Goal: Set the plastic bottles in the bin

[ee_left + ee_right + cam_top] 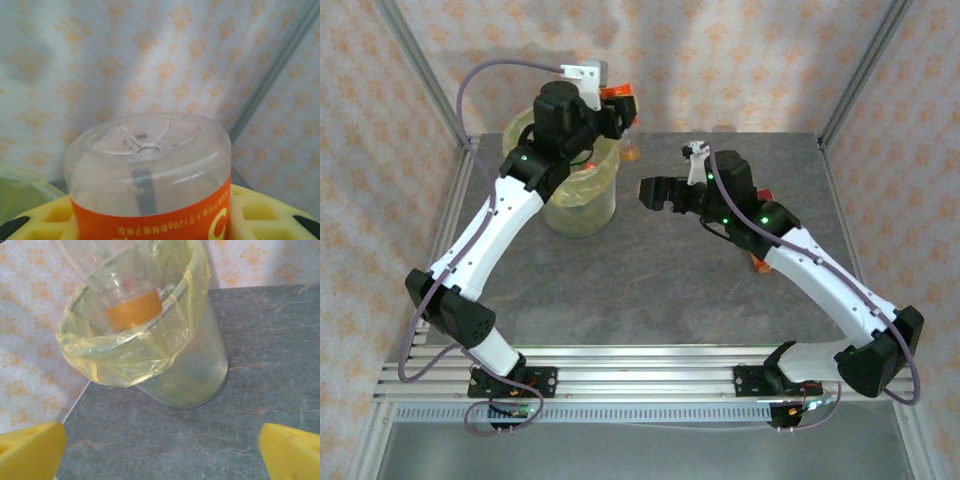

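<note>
Next, my left gripper swings the bottle back over the bin's opening (599, 155) before it opens, since the bottle's orange cap hangs out past the bin's rim.
The bin (582, 205) stands at the far left of the table, a mesh bucket (192, 375) lined with a yellow-green bag. A clear plastic bottle with an orange cap (132, 310) hangs neck-down outside its mouth, by the right rim. My left gripper (620, 103) hangs above and behind the bin, shut on this orange-labelled clear bottle (150, 175) held between its yellow pads (262, 210), base outward. My right gripper (658, 192) hovers just right of the bin, open, with bare table between its yellow fingers (30, 450).
The held bottle's orange cap hangs by the bin's right rim. Another bottle (760, 263) lies partly hidden under my right forearm. Frame posts (860, 70) and patterned walls close the table's back and sides.
</note>
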`<act>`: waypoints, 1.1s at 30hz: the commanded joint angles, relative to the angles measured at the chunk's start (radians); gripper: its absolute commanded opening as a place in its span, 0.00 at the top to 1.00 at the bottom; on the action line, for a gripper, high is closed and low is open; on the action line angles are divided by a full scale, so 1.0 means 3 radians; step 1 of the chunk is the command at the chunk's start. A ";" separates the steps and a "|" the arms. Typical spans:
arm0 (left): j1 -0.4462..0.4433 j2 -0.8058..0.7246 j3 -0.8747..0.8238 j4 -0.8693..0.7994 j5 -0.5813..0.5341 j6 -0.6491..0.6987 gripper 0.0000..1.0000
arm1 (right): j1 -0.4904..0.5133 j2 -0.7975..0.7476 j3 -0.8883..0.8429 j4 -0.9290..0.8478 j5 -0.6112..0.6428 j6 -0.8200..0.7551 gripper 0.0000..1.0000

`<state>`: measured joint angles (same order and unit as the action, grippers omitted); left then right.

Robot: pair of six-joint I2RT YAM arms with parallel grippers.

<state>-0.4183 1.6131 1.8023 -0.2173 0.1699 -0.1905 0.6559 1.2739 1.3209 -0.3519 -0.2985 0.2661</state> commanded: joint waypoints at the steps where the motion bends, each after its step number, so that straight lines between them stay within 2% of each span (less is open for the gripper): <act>1: 0.0156 -0.0139 0.0110 0.0429 -0.0306 0.0337 0.72 | 0.0017 -0.0181 -0.0065 -0.0145 0.0336 0.0086 0.01; 5: 0.0356 -0.0091 0.0037 0.0698 -0.0428 0.0458 0.72 | 0.0017 -0.0286 -0.0149 -0.0181 0.0506 0.0126 0.01; 9: 0.0430 0.0018 -0.0005 0.0897 -0.0576 0.0713 0.72 | 0.0017 -0.0387 -0.0183 -0.0183 0.0537 0.0148 0.01; 16: 0.0457 0.0253 -0.0027 0.1067 -0.0441 0.1159 0.70 | 0.0017 -0.0442 -0.0210 -0.0182 0.0560 0.0139 0.01; 24: 0.0461 0.0394 -0.0339 0.1388 -0.0204 0.1607 0.69 | 0.0017 -0.0439 -0.0211 -0.0173 0.0543 0.0118 0.01; 28: 0.0463 0.0466 -0.0450 0.1502 -0.0090 0.1718 0.68 | 0.0017 -0.0437 -0.0220 -0.0149 0.0537 0.0118 0.01; 33: 0.0481 0.0566 -0.0495 0.1591 -0.0127 0.1740 0.66 | 0.0017 -0.0425 -0.0229 -0.0139 0.0518 0.0111 0.01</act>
<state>-0.2829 1.7779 1.6623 0.1673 0.1223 0.2993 0.6559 1.1599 1.2640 -0.4042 -0.1528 0.2958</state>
